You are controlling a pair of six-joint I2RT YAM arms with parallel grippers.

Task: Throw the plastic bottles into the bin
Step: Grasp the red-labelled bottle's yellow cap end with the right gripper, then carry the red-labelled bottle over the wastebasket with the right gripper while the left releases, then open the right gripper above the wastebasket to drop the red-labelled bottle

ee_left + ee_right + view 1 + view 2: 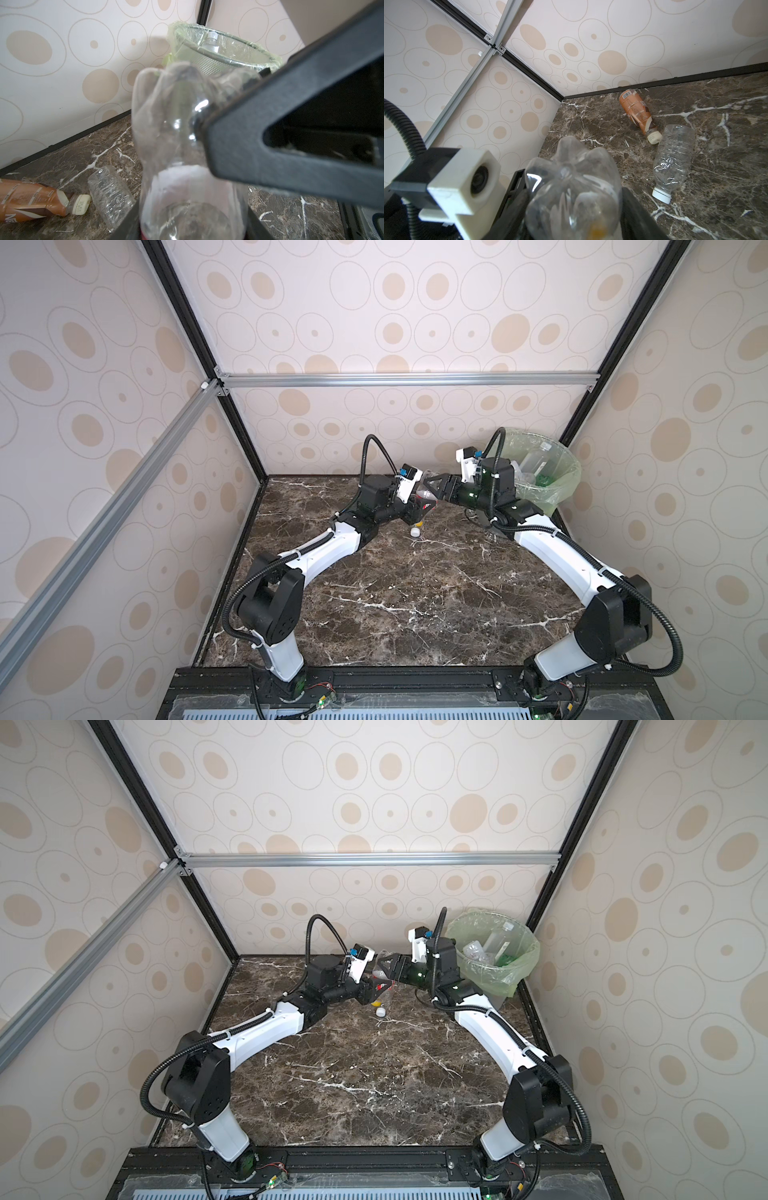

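My left gripper has hold of the red-labelled bottle's body (426, 495) away from the bin (532, 464). It should open, and my right gripper should take the bottle to the bin.
A clear plastic bottle (426, 498) (187, 145) (571, 187) with a red label hangs above the back middle of the table. My left gripper (423, 509) (193, 228) is shut on its body toward the neck. My right gripper (429, 485) (575, 218) comes from the opposite side, its fingers (291, 135) pressed on the bottle's base end. On the table behind lie a brown-labelled bottle (31, 201) (636, 112) and a crumpled clear bottle (110, 193) (672, 158) with a white cap. The bin (555, 489) (521, 952) (228, 60), lined with a pale green bag, stands at the back right with bottles inside.
The patterned back wall (415, 427) stands close behind both grippers. My right arm's wrist sits right against the bin's left side. A white cap (414, 532) shows on the marble just in front of the left gripper.
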